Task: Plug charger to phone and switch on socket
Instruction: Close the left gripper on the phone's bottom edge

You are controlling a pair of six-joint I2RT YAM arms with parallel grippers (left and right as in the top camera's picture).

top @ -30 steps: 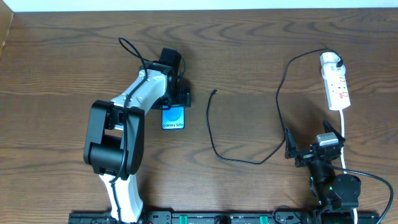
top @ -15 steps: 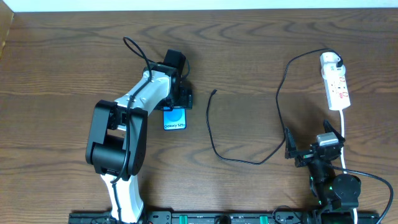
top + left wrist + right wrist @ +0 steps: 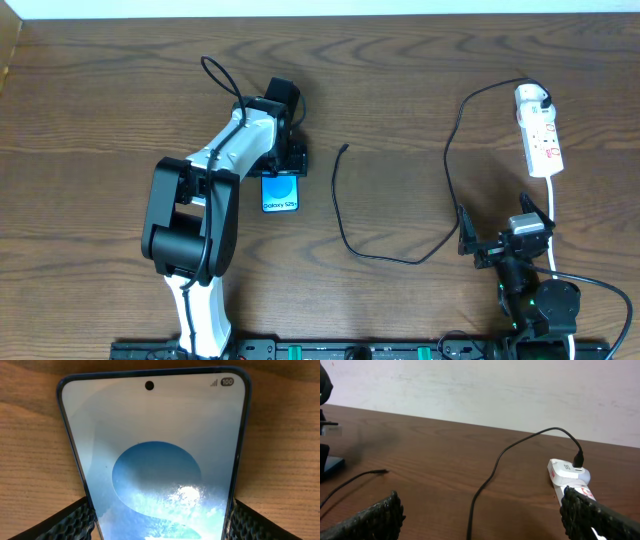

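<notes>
Next, I lift the phone with my left gripper and turn its lower end (image 3: 280,207) toward the charger's tip (image 3: 343,148), because the phone lies flat with that end toward the table's near edge.
The phone (image 3: 281,191) lies flat on the table with its cyan-blue screen up; it fills the left wrist view (image 3: 155,445). My left gripper (image 3: 285,162) is shut on the phone's upper end, one finger against each long edge (image 3: 160,515). The charger, a thin black cable (image 3: 340,225), curls across the middle; its connector tip (image 3: 344,148) lies loose to the right of the phone. Its white plug head (image 3: 530,96) sits in the socket (image 3: 542,142), a white power strip at the far right. My right gripper (image 3: 505,243) is open and empty, low at the right, facing the cable (image 3: 487,477) and socket (image 3: 568,476).
The socket's thicker white cord (image 3: 553,215) runs down past my right gripper. The wooden table's far edge (image 3: 320,14) meets a white wall. A black rail (image 3: 340,350) lines the near edge.
My left gripper and the phone have shifted slightly to the right together. The right arm, cable and socket have not moved.
</notes>
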